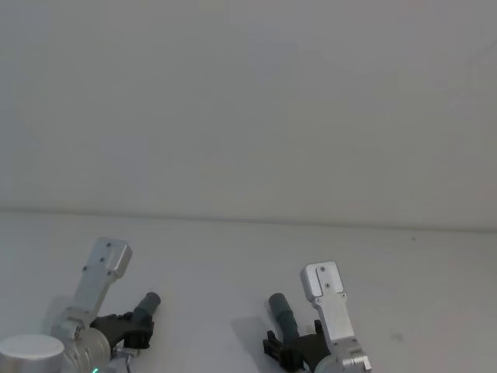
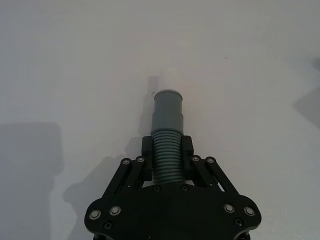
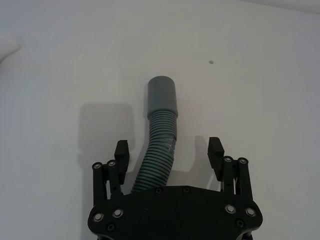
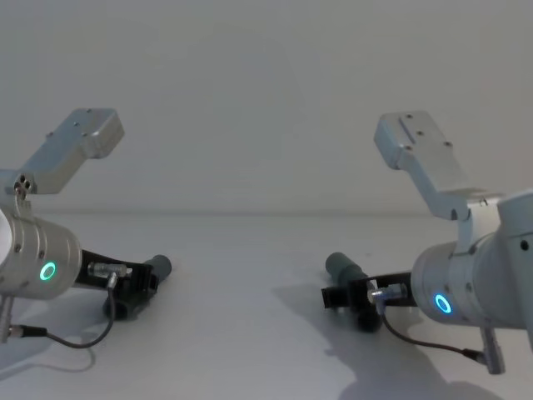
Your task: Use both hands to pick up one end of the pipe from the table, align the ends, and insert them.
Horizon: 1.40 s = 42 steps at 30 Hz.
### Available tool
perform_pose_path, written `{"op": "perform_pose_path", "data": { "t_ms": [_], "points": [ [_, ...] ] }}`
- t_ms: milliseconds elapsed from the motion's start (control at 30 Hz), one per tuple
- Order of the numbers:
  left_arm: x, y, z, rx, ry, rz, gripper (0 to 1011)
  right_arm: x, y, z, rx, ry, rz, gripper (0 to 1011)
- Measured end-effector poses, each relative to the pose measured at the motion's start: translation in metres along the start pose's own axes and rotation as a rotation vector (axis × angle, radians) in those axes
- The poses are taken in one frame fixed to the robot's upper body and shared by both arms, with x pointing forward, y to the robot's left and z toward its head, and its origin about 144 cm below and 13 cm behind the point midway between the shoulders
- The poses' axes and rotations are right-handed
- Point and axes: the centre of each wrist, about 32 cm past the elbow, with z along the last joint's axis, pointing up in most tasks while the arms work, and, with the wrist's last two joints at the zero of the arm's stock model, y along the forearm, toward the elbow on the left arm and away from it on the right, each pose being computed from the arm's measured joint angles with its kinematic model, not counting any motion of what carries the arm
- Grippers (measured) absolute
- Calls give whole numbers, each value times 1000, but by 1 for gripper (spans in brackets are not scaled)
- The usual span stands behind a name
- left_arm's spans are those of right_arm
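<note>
My right gripper (image 3: 163, 122) is at the pipe piece, and the ribs (image 3: 158, 159) curve below the plain cuff. So the pipe piece will bend there when I push the ends together.
Two dark-grey ribbed pipe pieces lie low over the white table (image 1: 233, 264). My left gripper (image 2: 167, 145) is shut on the ribbed body of the left pipe piece (image 2: 168, 112). Its smooth cuff sticks out past the fingers. In the head view this gripper (image 1: 128, 332) is at the lower left. My right gripper (image 3: 169, 146) is open and its fingers (image 3: 122, 150) stand apart on either side of the right pipe piece (image 3: 162, 97), not touching it. The plain cuff of that piece points away from the gripper (image 1: 289, 351).
A thin black cable (image 4: 71, 340) hangs in a loop at the left wrist, and another cable (image 4: 425, 342) hangs by the right wrist. Bare white table (image 4: 250, 275) lies between the two grippers, with a plain wall behind.
</note>
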Motion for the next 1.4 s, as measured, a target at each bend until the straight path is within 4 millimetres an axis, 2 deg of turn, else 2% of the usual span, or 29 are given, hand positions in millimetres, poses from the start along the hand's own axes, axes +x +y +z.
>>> {"op": "perform_pose_path", "data": {
  "t_ms": [233,333,367,400,533,567,733,767,1033,1400],
  "points": [
    [0,0,0,0,0,0,295,0,2,0,-6,5,-4,796],
    [0,0,0,0,0,0,295,0,3,0,-8,5,-6,679],
    [0,0,0,0,0,0,295,0,3,0,-8,6,-6,679],
    [0,0,0,0,0,0,295,0,3,0,-9,6,-7,624],
    [0,0,0,0,0,0,295,0,4,0,-11,7,-8,528],
    [0,0,0,0,0,0,295,0,4,0,-11,7,-8,466],
    [0,0,0,0,0,0,295,-1,4,0,-12,8,-9,336],
    [0,0,0,0,0,0,295,-1,4,0,-12,8,-10,283],
    [0,0,0,0,0,0,295,0,4,0,-13,8,-11,238],
    [0,0,0,0,0,0,295,0,5,-1,-15,9,-12,237]
  ]
}}
